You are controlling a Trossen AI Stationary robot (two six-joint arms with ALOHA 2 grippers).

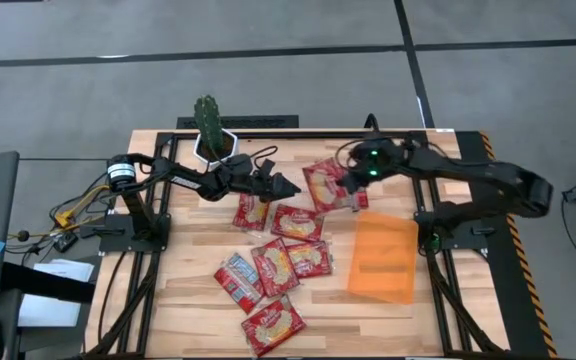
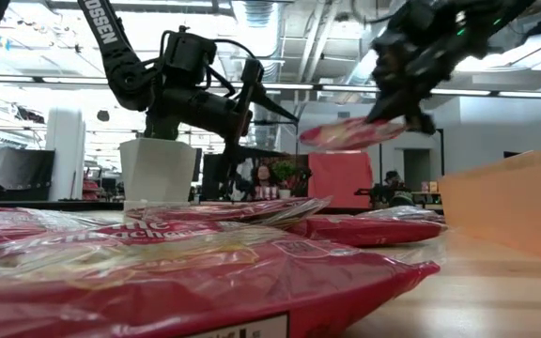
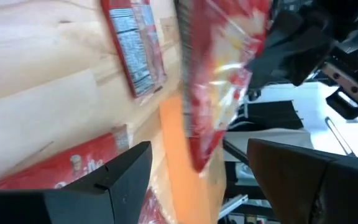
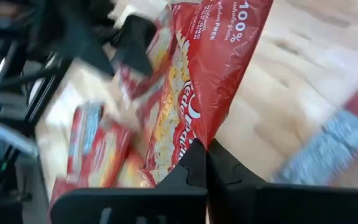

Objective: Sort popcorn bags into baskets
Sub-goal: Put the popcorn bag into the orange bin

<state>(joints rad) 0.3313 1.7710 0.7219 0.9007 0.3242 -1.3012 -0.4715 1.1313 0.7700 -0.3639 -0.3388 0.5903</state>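
My right gripper should keep carrying the raised red bag (image 1: pixel 323 183), which is clear of my open left gripper, to the empty orange tray (image 1: pixel 383 262) and let go of it inside.
My right gripper (image 1: pixel 351 192) hangs over the middle of the table's far half, shut on one red popcorn bag (image 1: pixel 323 186) that is lifted off the wood (image 2: pixel 353 131). My left gripper (image 1: pixel 293 185) is open in the air just left of that bag, with its fingers pointing toward it (image 3: pixel 199 148). Several more red bags (image 1: pixel 278 265) lie flat on the table, some overlapping. The translucent orange tray (image 1: pixel 383 257) rests flat on the table at the right, below my right gripper in the picture, with no bag in it. My right gripper pinches the held bag at one end (image 4: pixel 194 140) between its two shut fingers (image 4: pixel 185 174). The bag (image 2: pixel 332 133) is lifted clear of the table and sticks out almost level from the fingers toward the left arm.
A white pot with a green cactus (image 1: pixel 213 140) stands at the table's far edge behind the left arm. Bare wood lies along the near right edge (image 1: pixel 438 320) and at the far left. The tray's wall (image 2: pixel 505 202) shows at the right in the low view.
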